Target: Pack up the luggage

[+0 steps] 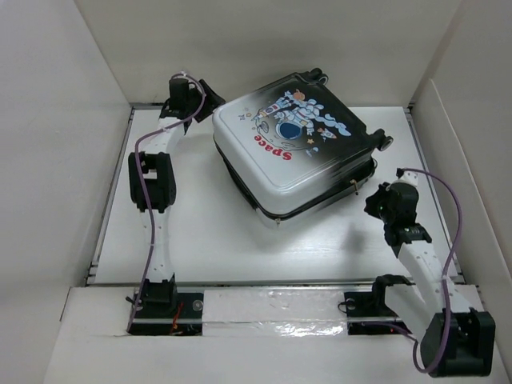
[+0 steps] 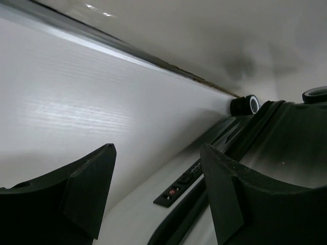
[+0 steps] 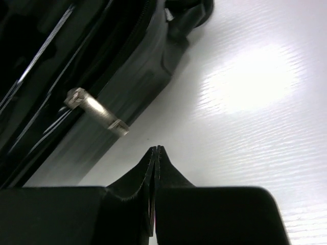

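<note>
Next, my left gripper pushes the luggage's white corner (image 1: 219, 120) toward the near bar to straighten the luggage, because it lies crooked, with its wheels (image 1: 384, 142) slanting off the back wall.
The luggage (image 1: 292, 144) lies flat on the white table (image 1: 200, 248) with its lid down, the astronaut and red "Space" print facing up. My left gripper (image 1: 210, 94) is at its far left corner. In the left wrist view this gripper (image 2: 157, 148) is open, with the luggage's edge (image 2: 286, 138) and its lock panel (image 2: 186, 186) just beyond the fingers and nothing between them. My right gripper (image 1: 370, 200) sits by the luggage's near right side. In the right wrist view that gripper (image 3: 156, 148) is shut and empty, a short way from a metal zipper pull (image 3: 97, 112) sticking out of the luggage (image 3: 76, 61).
White walls enclose the table on the left (image 1: 48, 160), back (image 1: 272, 40) and right (image 1: 472, 160). A black wheel (image 2: 245, 104) of the luggage shows near the back wall, and other wheels (image 1: 382, 140) point to the right. A silver-taped rail (image 1: 272, 308) runs along the near edge.
</note>
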`<state>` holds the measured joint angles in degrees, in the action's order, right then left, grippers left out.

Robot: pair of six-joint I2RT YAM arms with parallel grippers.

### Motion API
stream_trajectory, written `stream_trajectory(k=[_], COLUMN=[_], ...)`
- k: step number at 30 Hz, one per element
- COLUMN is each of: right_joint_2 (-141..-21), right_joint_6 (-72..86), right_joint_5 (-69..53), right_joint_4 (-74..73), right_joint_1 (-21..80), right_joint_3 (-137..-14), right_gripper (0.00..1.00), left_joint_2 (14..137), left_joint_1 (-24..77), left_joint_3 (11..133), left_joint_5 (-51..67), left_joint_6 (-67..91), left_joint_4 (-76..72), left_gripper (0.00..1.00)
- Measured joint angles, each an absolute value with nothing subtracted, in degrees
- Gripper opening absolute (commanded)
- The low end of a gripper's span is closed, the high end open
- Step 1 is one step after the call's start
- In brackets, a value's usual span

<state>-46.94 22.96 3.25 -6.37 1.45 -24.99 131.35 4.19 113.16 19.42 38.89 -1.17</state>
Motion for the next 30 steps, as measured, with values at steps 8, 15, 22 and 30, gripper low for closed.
stream_trajectory(k=[8, 15, 22, 30], right_joint_2=[-63.7, -78.04, -87.31, -96.47], right_joint_6=[20.75, 17.69, 11.11, 7.77], right_joint_5=[0.12, -4.58, -2.33, -4.25], right_joint_4=[-0.36, 3.38, 2.2, -1.13], right_joint_1=[-1.93, -2.63, 0.03, 3.49], right_joint_3=[-36.84, -45.89, -55.51, -67.09], right_gripper=[0.0, 0.0, 0.0, 0.0], left_joint_2=[139.31, 127.81, 109.78, 92.2], left_joint_1=[7.05, 6.68, 6.39, 9.02], left_joint_3=[123.74, 92.77, 57.76, 34.89], left_joint_5=[29.71, 27.22, 20.56, 12.4], left_joint_6=[38.26, 41.93, 49.89, 52.4], left_joint_4=[-2.76, -24.93, -45.19, -53.93], left_gripper=[0.65, 0.63, 0.59, 0.59])
